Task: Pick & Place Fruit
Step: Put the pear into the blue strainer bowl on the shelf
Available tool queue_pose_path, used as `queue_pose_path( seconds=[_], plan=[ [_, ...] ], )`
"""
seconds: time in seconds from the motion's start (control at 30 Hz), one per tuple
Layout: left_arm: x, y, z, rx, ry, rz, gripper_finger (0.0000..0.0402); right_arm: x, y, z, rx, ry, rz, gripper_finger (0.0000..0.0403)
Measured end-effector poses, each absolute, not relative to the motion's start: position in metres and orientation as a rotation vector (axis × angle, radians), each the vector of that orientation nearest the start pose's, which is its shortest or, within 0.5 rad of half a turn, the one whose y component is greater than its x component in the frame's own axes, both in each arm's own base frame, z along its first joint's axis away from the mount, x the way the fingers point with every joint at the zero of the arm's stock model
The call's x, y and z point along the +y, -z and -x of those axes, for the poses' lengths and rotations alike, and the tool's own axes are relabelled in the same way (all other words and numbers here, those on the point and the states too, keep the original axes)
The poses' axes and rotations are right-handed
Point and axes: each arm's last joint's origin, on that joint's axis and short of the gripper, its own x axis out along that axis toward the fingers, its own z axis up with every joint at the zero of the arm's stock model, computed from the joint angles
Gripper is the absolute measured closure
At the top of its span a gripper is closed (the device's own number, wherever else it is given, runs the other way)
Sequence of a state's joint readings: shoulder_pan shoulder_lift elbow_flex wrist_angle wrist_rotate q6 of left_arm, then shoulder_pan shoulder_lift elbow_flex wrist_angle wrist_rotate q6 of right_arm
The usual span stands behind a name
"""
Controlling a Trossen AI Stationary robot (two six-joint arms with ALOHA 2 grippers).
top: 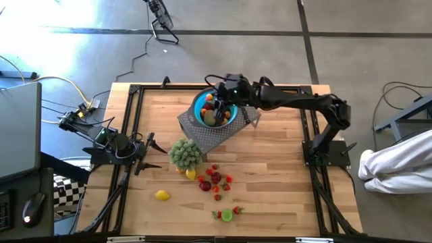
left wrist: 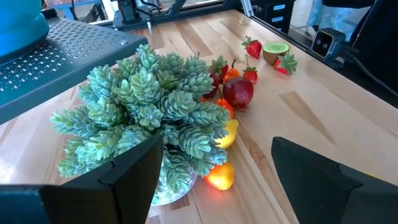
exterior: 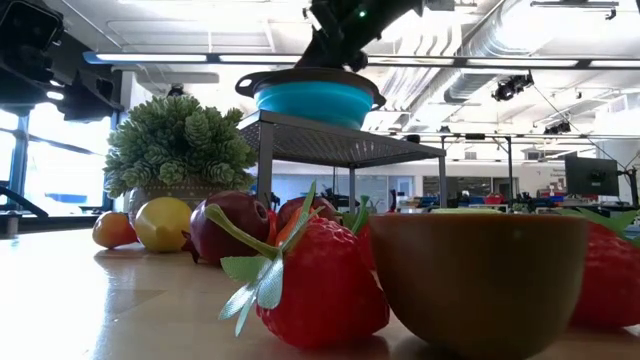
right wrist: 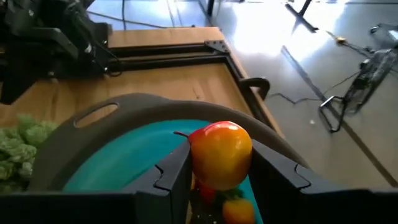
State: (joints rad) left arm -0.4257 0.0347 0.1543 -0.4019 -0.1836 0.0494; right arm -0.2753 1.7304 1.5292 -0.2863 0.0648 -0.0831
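The red-and-yellow fruit point(right wrist: 221, 155) is over the inside of the blue bowl and clear of the bowl's grey rim, so my right gripper should lower it next and let go just above the pieces point(top: 210, 117).
A blue bowl point(top: 229, 116) with a grey rim stands on a perforated metal stand point(top: 206, 137) at the table's far middle, and several fruit pieces point(top: 211, 116) lie in it. My right gripper point(right wrist: 221, 171) hangs over the bowl point(right wrist: 130, 162), shut on a red-and-yellow fruit point(right wrist: 221, 153). More fruit point(top: 213, 179) lies on the wood nearer the front, with a lemon point(top: 162, 195) and a halved green fruit point(top: 227, 215). My left gripper point(left wrist: 217, 155) waits open at the table's left, facing a potted plant point(left wrist: 149, 106). My right gripper pinches the red-and-yellow fruit by its two opposite sides point(right wrist: 198, 163) between its two fingers. The fingers come slanting down from the table's right side. The fruit is lifted clear, above the bowl's inside and the pieces point(right wrist: 236, 208) lying there.
The potted plant point(top: 185, 153) stands just in front of the stand, between my left gripper and the loose fruit. A strawberry point(exterior: 320, 285) and the halved fruit point(exterior: 480, 280) lie close to the near edge. Black frame rails point(top: 131, 108) run along the table's sides.
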Motion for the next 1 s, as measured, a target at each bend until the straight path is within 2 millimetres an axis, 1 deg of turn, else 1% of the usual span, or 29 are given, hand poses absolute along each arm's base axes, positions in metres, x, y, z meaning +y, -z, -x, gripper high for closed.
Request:
queue_pose_path(
  seconds=[0.27,0.53,0.73,0.87,1.0],
  plan=[
    [-0.03,-0.174,-0.079,0.266,0.248,-0.137,0.0107,-0.132,-0.308,-0.39,0.553,0.288,-0.011,0.0269],
    [-0.03,-0.174,-0.079,0.269,0.247,-0.141,0.0107,-0.135,-0.297,-0.39,0.619,0.274,-0.032,0.0269],
    [-0.03,-0.174,-0.079,0.275,0.248,-0.144,0.0107,-0.135,-0.296,-0.391,0.621,0.272,-0.031,0.0267],
    [-0.03,-0.174,-0.079,0.274,0.248,-0.143,0.0107,-0.135,-0.298,-0.392,0.609,0.283,0.016,0.025],
    [-0.03,-0.174,-0.079,0.275,0.248,-0.143,0.0107,-0.131,-0.298,-0.393,0.616,0.289,0.069,0.0216]
  ],
)
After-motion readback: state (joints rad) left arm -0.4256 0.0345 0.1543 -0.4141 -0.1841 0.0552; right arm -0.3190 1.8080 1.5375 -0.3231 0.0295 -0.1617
